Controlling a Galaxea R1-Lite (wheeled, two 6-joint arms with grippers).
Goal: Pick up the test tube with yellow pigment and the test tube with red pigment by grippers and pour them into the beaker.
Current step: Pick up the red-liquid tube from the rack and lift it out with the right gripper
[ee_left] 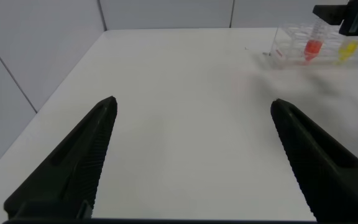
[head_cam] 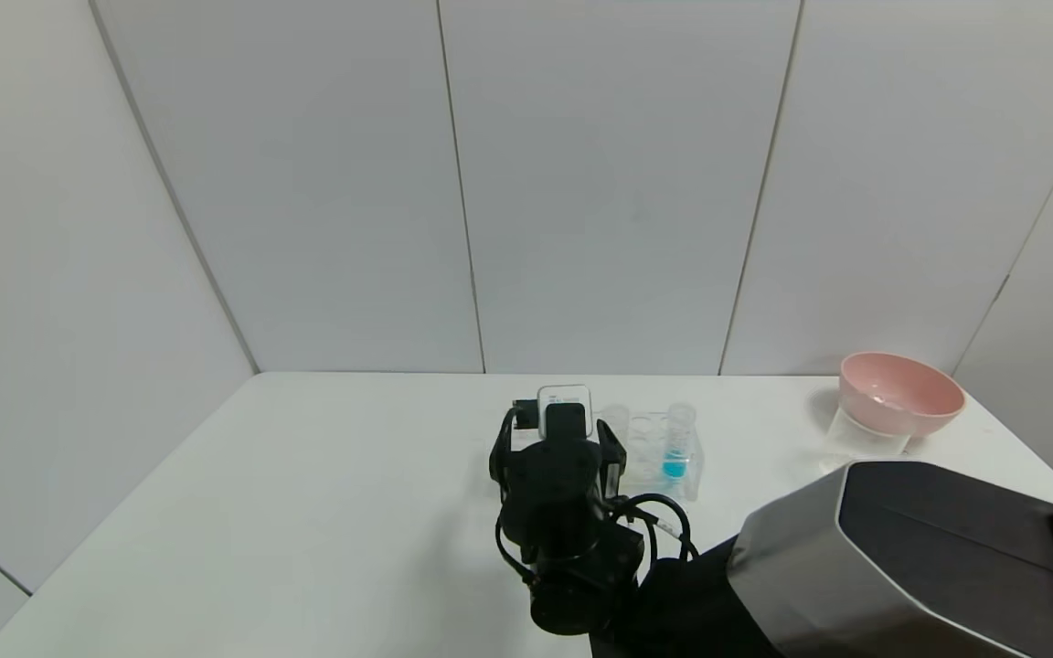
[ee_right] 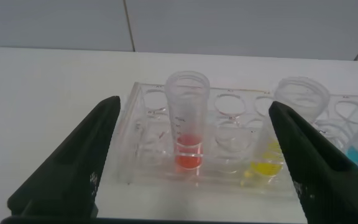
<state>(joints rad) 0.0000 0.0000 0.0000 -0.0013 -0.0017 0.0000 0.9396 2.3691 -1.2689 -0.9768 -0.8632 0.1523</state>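
Observation:
The red pigment (ee_right: 189, 154) is low down below the tube's open rim (ee_right: 188, 79). It will run along the inside of the tube before it pours out when I tip the tube.
My right gripper (ee_right: 194, 102) is open at the clear tube rack (ee_right: 148, 155). The test tube with red pigment (ee_right: 188, 130) stands upright in the rack between its fingers, untouched. The test tube with yellow pigment (ee_right: 291, 137) stands upright in the rack beside it, close to one finger. In the head view the right gripper (head_cam: 563, 411) hides both tubes. My left gripper (ee_left: 192, 101) is open and empty over bare table, out of the head view; from it the red tube (ee_left: 314, 45) and yellow tube (ee_left: 349, 48) show far off. The beaker (head_cam: 860, 437) stands at the far right.
A tube with blue liquid (head_cam: 675, 443) stands in the rack (head_cam: 645, 457). A pink bowl (head_cam: 901, 391) sits on top of the beaker near the table's right edge. White wall panels close off the back and left. My right arm's grey body (head_cam: 901, 557) fills the near right.

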